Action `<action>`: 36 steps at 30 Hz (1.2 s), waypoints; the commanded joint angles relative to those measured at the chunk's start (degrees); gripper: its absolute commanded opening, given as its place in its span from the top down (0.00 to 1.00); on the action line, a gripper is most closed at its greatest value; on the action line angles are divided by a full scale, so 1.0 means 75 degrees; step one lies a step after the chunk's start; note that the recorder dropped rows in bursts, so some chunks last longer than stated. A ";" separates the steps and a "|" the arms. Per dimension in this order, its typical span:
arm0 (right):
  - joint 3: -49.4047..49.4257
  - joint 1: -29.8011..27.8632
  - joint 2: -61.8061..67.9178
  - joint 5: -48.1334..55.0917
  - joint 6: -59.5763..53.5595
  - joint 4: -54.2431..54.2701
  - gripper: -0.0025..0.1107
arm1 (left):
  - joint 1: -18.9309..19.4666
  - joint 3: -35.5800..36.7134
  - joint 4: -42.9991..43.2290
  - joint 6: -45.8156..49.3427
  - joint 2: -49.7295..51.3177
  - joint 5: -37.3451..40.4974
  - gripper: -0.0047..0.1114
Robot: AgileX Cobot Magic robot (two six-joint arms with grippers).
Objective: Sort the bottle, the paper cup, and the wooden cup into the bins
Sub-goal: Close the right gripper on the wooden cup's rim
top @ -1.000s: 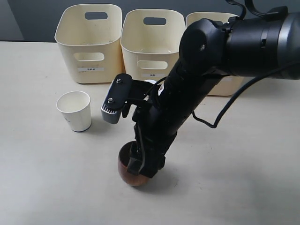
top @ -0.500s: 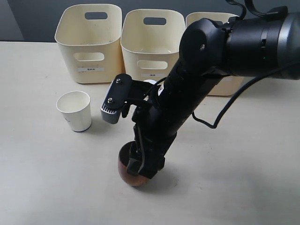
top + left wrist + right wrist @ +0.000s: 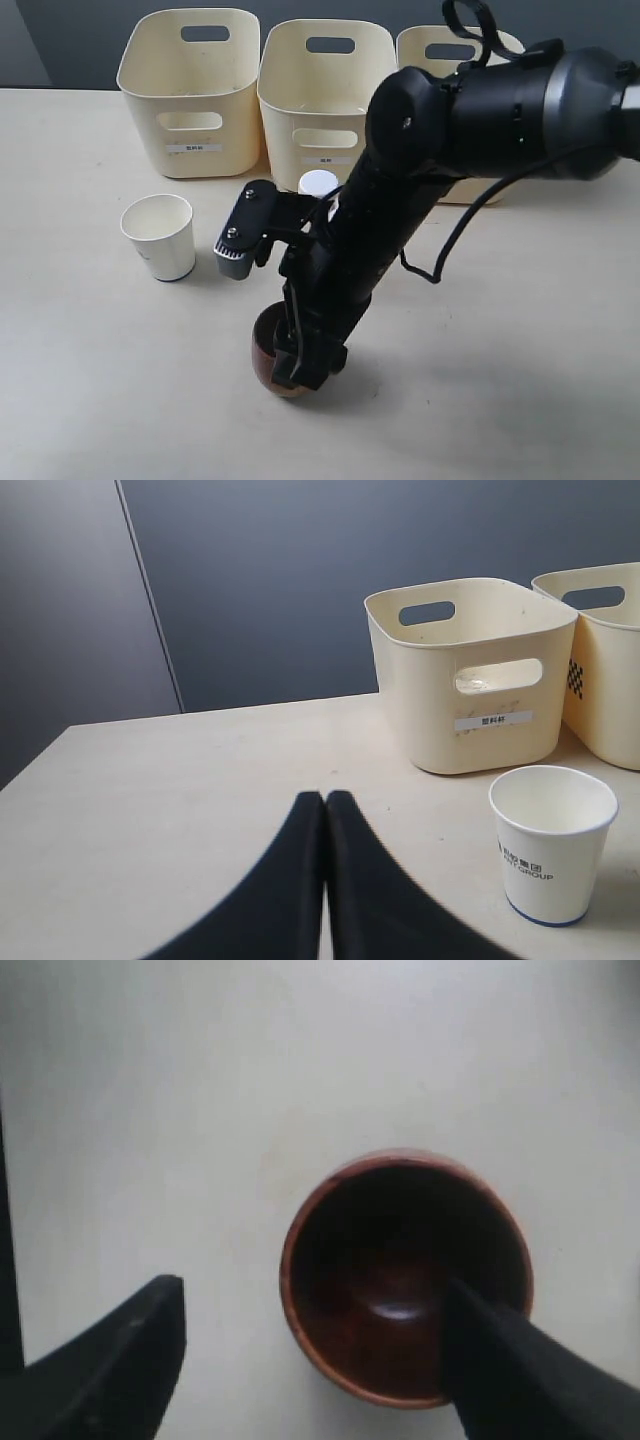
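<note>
I expect the wooden cup (image 3: 268,352) to stay steady in the grip when I lift it, because the fingers of my slanted right gripper (image 3: 472,1322) are lined up on either side of its rim and will pinch its side between them.
The wooden cup (image 3: 264,366) stands upright near the table's front edge. My right gripper (image 3: 300,362) is open and down over it. In the right wrist view one finger (image 3: 500,1360) reaches inside the wooden cup (image 3: 400,1250). The other finger (image 3: 130,1350) stands outside, well apart from the rim. The paper cup (image 3: 160,236) stands upright to the left, also in the left wrist view (image 3: 552,842). Only the bottle's white cap (image 3: 318,182) shows behind the right arm. My left gripper (image 3: 325,798) is shut and empty, short of the paper cup.
Three cream bins line the back of the table: left (image 3: 190,95), middle (image 3: 325,100) and right (image 3: 445,45), the last mostly hidden by the arm. The left wrist view shows the left bin (image 3: 470,680) and part of the middle one (image 3: 605,660).
The right arm has leaned a little left and lower over the wooden cup, and the bottle's cap now shows behind it. The cups have not moved.
</note>
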 commanded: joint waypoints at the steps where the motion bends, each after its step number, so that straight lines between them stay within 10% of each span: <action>1: -0.0026 -0.0016 0.0205 -0.0144 -0.0130 -0.0023 0.38 | 0.0004 0.0014 0.0044 -0.0014 -0.0038 -0.0054 0.96; 23: -0.0026 -0.0016 0.0854 -0.0347 -0.0147 -0.0159 0.49 | 0.0004 0.0014 0.0044 -0.0014 -0.0038 -0.0054 0.96; 27: -0.0026 -0.0016 0.0873 -0.0347 -0.0147 -0.0176 0.64 | 0.0004 0.0014 0.0044 -0.0014 -0.0038 -0.0054 0.96; 31: -0.0026 -0.0016 0.0873 -0.0220 -0.0549 -0.0187 0.98 | 0.0004 0.0014 0.0044 -0.0014 -0.0038 -0.0054 0.96; 36: -0.0026 -0.0016 0.0873 -0.0204 -0.0588 -0.0187 0.98 | 0.0004 0.0014 0.0044 -0.0014 -0.0038 -0.0054 0.96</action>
